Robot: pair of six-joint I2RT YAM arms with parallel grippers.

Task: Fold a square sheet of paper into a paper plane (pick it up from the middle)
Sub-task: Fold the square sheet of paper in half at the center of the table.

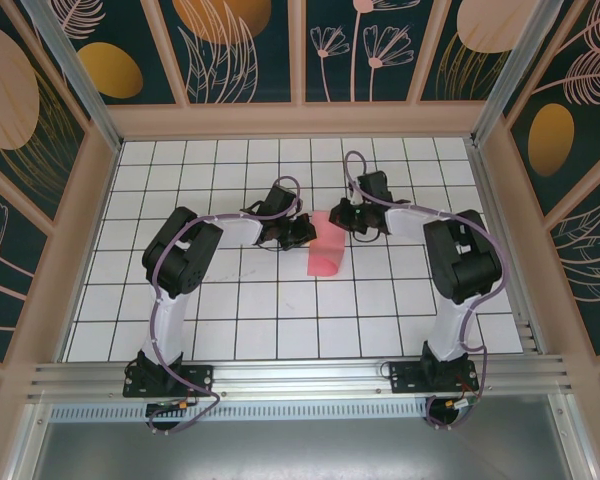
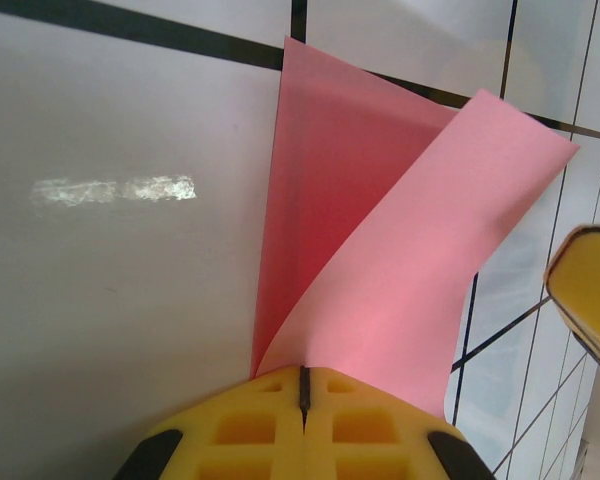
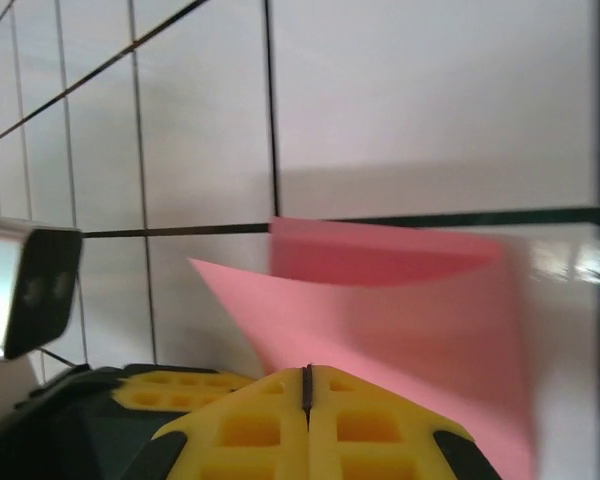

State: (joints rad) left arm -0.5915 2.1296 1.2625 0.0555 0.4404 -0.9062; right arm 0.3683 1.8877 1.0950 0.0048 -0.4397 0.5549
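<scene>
The near end of the pink sheet (image 1: 325, 267) makes a loose, bulging loop, so next my right gripper goes back to the fold's near corner (image 1: 339, 268) and presses it flat.
The pink square sheet of paper (image 1: 325, 247) is bent over on itself into a loose loop on the tiled table, its rounded fold toward the near side. In the left wrist view the two pink layers (image 2: 380, 250) run together into the tips of my left gripper (image 2: 303, 378), which is shut on them. My left gripper (image 1: 302, 232) sits at the sheet's far left edge. My right gripper (image 1: 342, 218) is at its far right edge, and its yellow jaws (image 3: 307, 375) are shut with the pink sheet (image 3: 400, 320) coming out from their tips. No paper plane shape is formed.
The white gridded table (image 1: 230, 310) is ringed by wooden walls (image 1: 300, 120). The right gripper's yellow finger (image 2: 590, 290) shows close beside the sheet. The left gripper's fingers (image 3: 170, 385) and camera housing (image 3: 25, 290) sit just left of my right jaws.
</scene>
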